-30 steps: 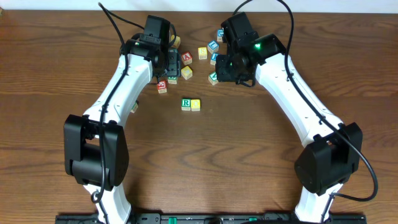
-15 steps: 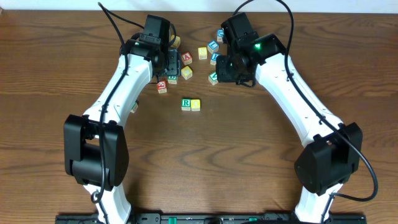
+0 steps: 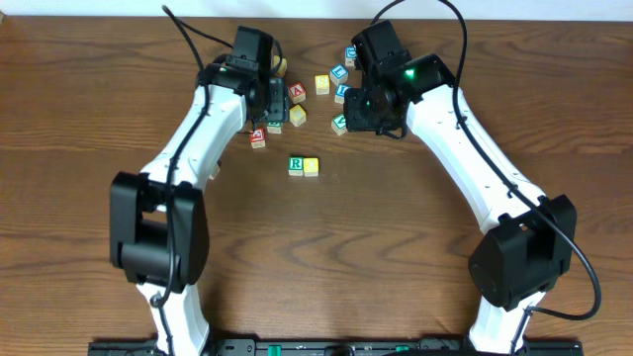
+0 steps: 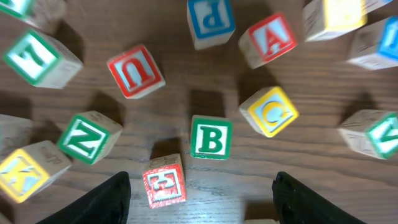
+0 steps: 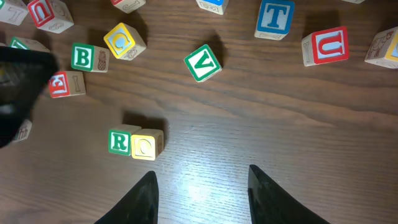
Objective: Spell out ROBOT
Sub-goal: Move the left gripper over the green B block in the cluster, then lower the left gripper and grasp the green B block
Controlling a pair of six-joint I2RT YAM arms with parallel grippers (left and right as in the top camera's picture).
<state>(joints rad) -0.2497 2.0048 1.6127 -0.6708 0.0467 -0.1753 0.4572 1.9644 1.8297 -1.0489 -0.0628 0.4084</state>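
Observation:
The B cube is closer to my left gripper than to my right gripper, and a red cube (image 4: 165, 181) sits beside it. Next, my left gripper straddles only the B cube (image 4: 211, 137).
The green-bordered R cube (image 3: 295, 165) and a yellow-faced O cube (image 3: 312, 166) sit touching, side by side, mid-table; both also show in the right wrist view, R (image 5: 119, 142) and O (image 5: 147, 146). The green-bordered B cube (image 4: 211, 137) lies flat just ahead of my open, empty left gripper (image 4: 202, 208), which hovers over the cube pile (image 3: 269, 104). A yellow C cube (image 4: 269, 111) lies right of B. The blue-bordered T cube (image 5: 274, 17) lies at the far side. My right gripper (image 5: 202, 199) is open and empty above bare wood, right of the R and O pair.
A red cube (image 4: 164, 182) lies between the left fingers, beside B. Loose cubes surround it: green N (image 4: 89, 137), red U (image 4: 135, 70), blue P (image 4: 211, 18), red A (image 4: 268, 38). A green V (image 5: 203, 63) and another red U (image 5: 326, 45) lie near T.
My left arm has shifted a little to the right over the pile. The cubes and the right arm have not moved.

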